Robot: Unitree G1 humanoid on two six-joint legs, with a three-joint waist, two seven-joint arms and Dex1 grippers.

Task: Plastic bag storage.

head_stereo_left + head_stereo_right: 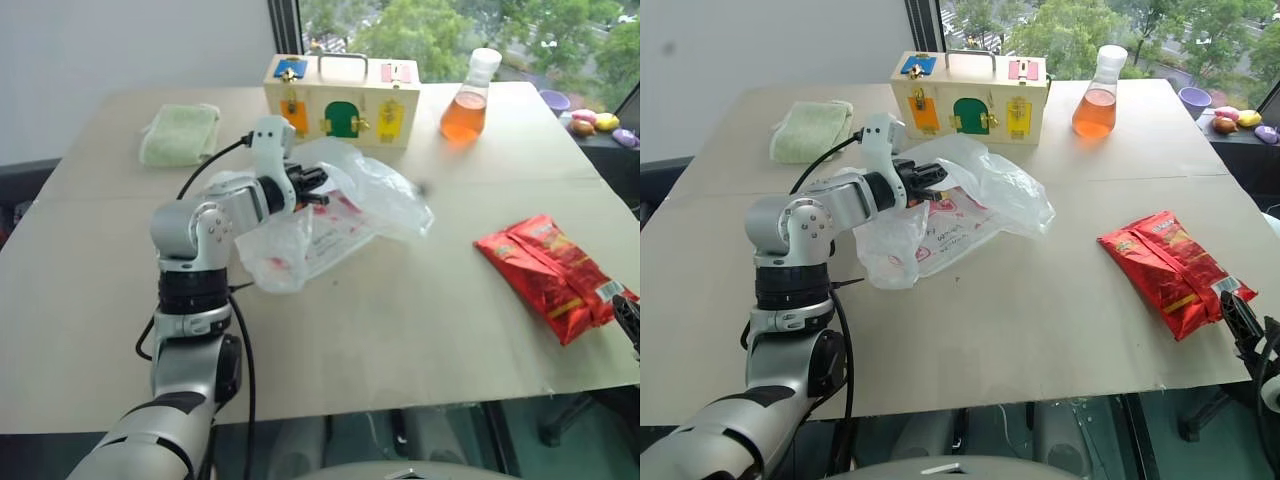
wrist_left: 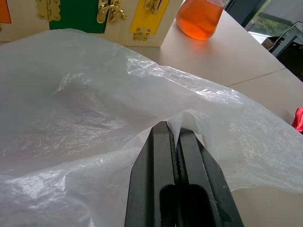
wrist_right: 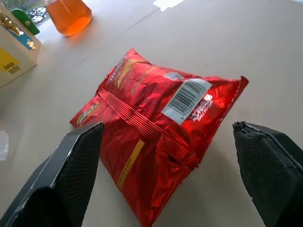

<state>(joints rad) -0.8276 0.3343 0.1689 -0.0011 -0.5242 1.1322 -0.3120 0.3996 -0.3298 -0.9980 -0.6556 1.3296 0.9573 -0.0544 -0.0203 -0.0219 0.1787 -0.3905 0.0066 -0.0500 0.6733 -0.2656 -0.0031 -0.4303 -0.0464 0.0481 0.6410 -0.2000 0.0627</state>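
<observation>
The red snack packet (image 1: 555,278) will stay puffed out and hardly sag when I lift it by its edge, because it has a bulging side (image 3: 150,97).
The plastic bag (image 1: 345,210) is a crinkly, whitish, translucent sheet with faint red print, lying on the table in front of the wooden box (image 1: 342,100). My left gripper (image 1: 314,184) is shut on a fold of the bag's upper edge. In the left wrist view the two black fingers (image 2: 163,156) pinch the film between them, with the bag (image 2: 85,109) spreading out beyond. My right gripper (image 1: 1242,322) hangs at the table's right edge, open and holding nothing. In its wrist view the fingers (image 3: 71,161) stand wide apart.
A shiny red snack packet (image 1: 550,275) lies at the right, just in front of the right gripper. A flask of orange liquid (image 1: 468,100) stands right of the box. A folded green cloth (image 1: 180,133) lies at the back left. The table's front edge (image 1: 400,400) is near.
</observation>
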